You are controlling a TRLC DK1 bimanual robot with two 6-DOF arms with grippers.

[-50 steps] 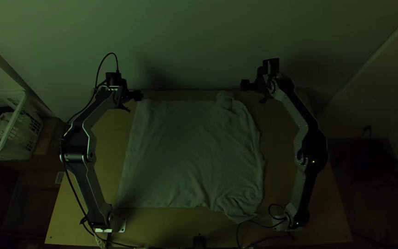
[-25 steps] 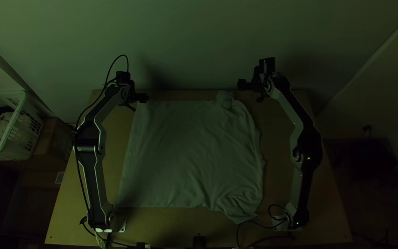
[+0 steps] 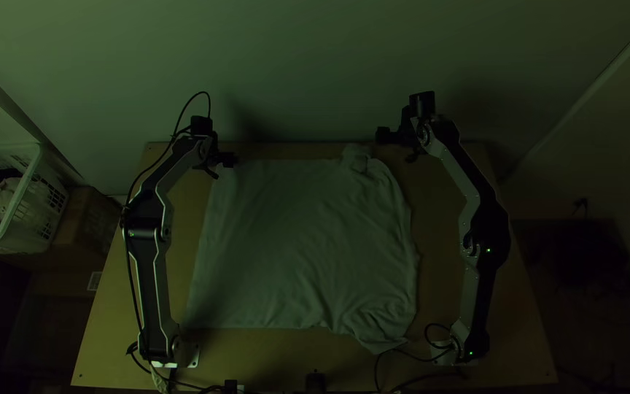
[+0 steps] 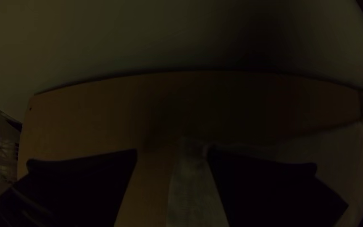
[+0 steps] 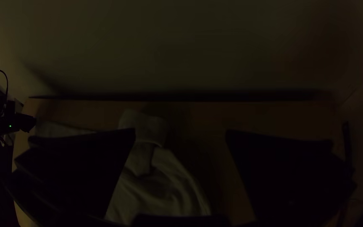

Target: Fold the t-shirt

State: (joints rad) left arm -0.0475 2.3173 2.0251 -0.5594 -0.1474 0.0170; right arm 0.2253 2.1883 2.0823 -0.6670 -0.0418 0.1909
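The t-shirt (image 3: 304, 241) will keep a bump along its crease when the robot folds it over, because the bunched part (image 3: 357, 157) sticks out beyond the straight far edge.
A pale t-shirt (image 3: 300, 241) lies spread on the table, its left side flat and straight-edged, its right side wrinkled, with a small bunched part at the far right. My left gripper (image 3: 224, 166) is at the shirt's far left corner. In the left wrist view my left gripper (image 4: 172, 153) stands open, the shirt's corner (image 4: 194, 185) between its fingers. My right gripper (image 3: 397, 146) is over the table's far edge, right of the bunched part. In the right wrist view my right gripper (image 5: 180, 132) is open, the shirt's bunched part (image 5: 145, 128) by one finger.
A white basket (image 3: 30, 193) holding cloth stands left of the table (image 3: 257, 361). A wall (image 3: 300, 73) rises behind the table's far edge. Cables (image 3: 410, 355) lie near the right arm's base.
My left gripper has moved right, to the shirt's far left corner. The right arm shifted slightly left, then stayed still. The shirt lies as before.
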